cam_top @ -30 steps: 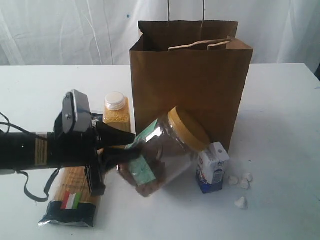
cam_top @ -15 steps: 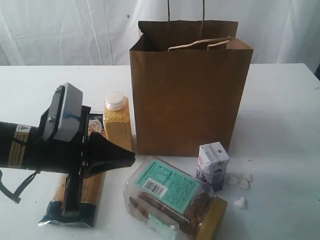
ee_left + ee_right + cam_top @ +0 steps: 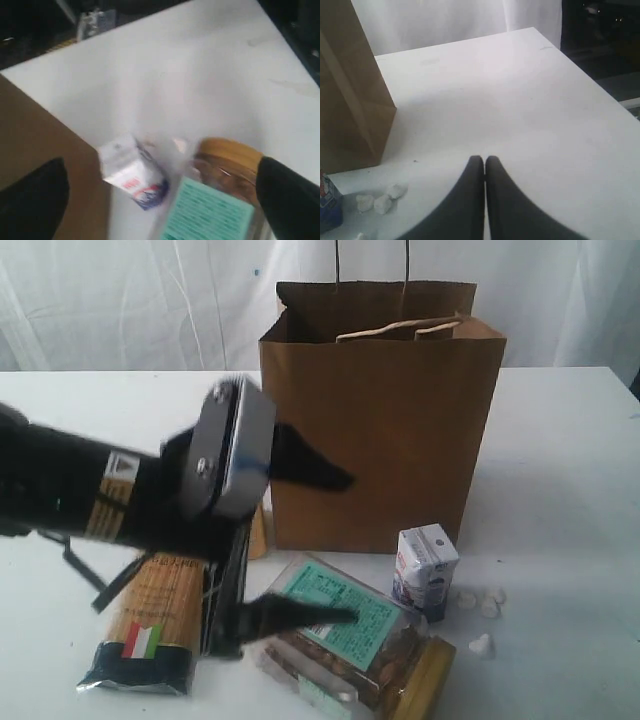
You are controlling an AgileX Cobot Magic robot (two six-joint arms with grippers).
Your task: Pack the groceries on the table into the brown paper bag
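The jar lies at a slant across my left gripper's opening with the carton (image 3: pixel 425 572) next to it. Next, I back away and come down squarely over the green label (image 3: pixel 342 612).
My left gripper (image 3: pixel 342 548) stands wide open and holds nothing, one finger in front of the brown paper bag (image 3: pixel 380 420), the other over the gold-lidded clear jar (image 3: pixel 375 655). The jar lies on its side on the table (image 3: pixel 560 540), green label up. The small white-blue carton (image 3: pixel 426 570) stands upright beside it, in front of the bag. The spaghetti packet (image 3: pixel 150 625) lies flat under the left arm. In the left wrist view, blurred, the carton (image 3: pixel 132 172), the jar (image 3: pixel 227 157) and the bag (image 3: pixel 35 140) show. My right gripper (image 3: pixel 484 160) is shut and empty above bare table.
A few small white crumbs (image 3: pixel 482 608) lie on the table right of the carton, also in the right wrist view as white crumbs (image 3: pixel 376 200). A sliver of the yellow-grain bottle (image 3: pixel 258 532) shows behind the left arm. White curtains hang behind the table.
A second ago the left gripper was shut on the tilted jar. The jar has dropped onto its side on the table; the gripper has since opened wide, risen and swung right.
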